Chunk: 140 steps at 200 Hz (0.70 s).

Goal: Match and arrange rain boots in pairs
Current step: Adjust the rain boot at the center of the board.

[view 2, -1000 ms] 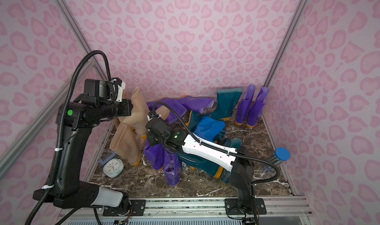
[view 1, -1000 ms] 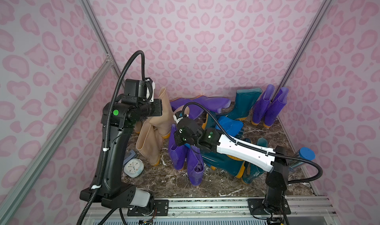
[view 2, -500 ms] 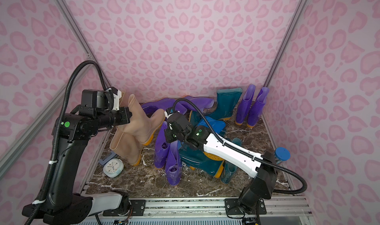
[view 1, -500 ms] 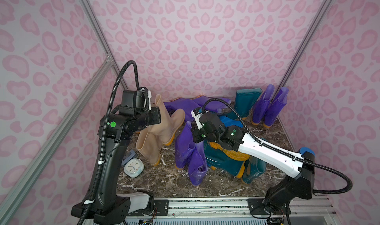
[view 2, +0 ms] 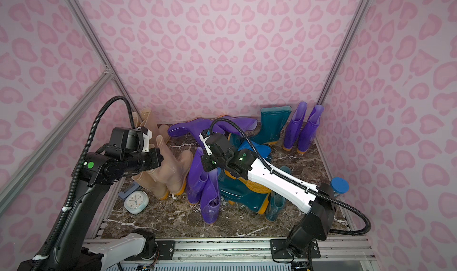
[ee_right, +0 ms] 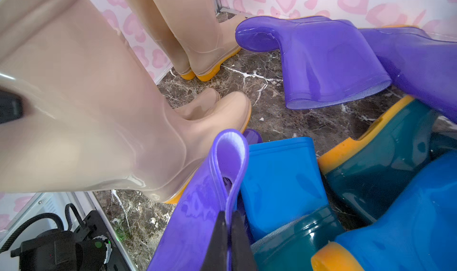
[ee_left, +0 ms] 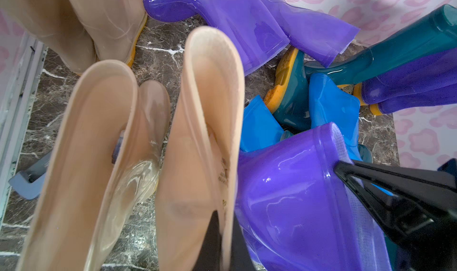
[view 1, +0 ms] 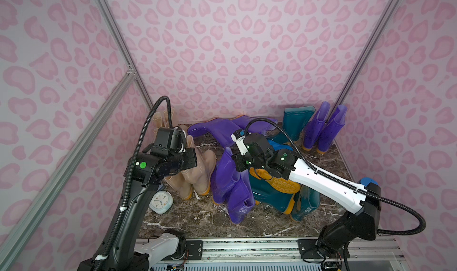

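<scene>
Next, my left gripper swings back, sets the boot upright on its orange sole (view 2: 181, 190), then opens, as the held beige boot's leg (view 2: 166, 163) slants toward the second beige boot.
My left gripper (ee_left: 226, 245) is shut on the cuff of a beige rain boot (view 1: 206, 168) that stands upright on its orange sole next to a second beige boot (view 1: 178, 185). My right gripper (ee_right: 228, 242) is shut on the cuff of a purple rain boot (view 1: 222, 180), which stands just right of the beige ones. In both top views the two grippers (view 1: 195, 158) (view 1: 237, 163) are close together. Another purple boot (view 2: 210, 203) lies against the held one. Blue boots (ee_right: 279, 180) and teal boots (view 1: 269, 195) are piled behind and to the right.
A beige pair (view 1: 160, 118) stands at the back left. Purple boots (view 1: 215, 131) lie at the back, near an upright teal boot (view 1: 296, 123) and a purple pair (view 1: 324, 128). A pale alarm clock (view 1: 161, 202) sits at the front left. A blue-capped cylinder (view 1: 368, 182) is at the right wall.
My left arm has come down with the beige boot, which now stands beside the other beige one. My right arm has pulled the cuff of the purple boot a little to the right.
</scene>
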Available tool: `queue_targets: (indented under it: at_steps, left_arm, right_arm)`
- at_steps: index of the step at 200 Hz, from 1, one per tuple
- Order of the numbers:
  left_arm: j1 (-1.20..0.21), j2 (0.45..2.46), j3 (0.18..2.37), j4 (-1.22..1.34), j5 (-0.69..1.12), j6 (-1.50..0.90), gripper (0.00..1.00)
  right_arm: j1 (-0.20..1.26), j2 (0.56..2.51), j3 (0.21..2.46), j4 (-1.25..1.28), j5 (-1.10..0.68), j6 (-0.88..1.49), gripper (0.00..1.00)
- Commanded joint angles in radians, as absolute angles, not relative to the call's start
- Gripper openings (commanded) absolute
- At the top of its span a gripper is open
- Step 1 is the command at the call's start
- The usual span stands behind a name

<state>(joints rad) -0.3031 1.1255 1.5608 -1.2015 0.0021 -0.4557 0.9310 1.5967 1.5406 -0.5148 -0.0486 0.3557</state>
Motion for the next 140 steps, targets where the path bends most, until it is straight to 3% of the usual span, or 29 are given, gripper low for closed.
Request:
queue_targets:
  at_steps: [1, 67, 140]
  left_arm:
    - [-0.310, 1.117, 1.560, -1.142, -0.019, -0.460, 0.02]
    - [-0.319, 1.108, 1.392, -1.066, -0.064, -0.500, 0.02]
    - [-0.319, 1.108, 1.494, -1.180, -0.129, -0.437, 0.01]
  right_arm:
    - [0.926, 1.598, 1.539, -0.464, -0.066, 0.338, 0.00]
    - [0.927, 1.596, 1.553, -0.474, -0.086, 0.331, 0.00]
    - [0.925, 1.563, 1.591, -0.531, -0.012, 0.312, 0.00]
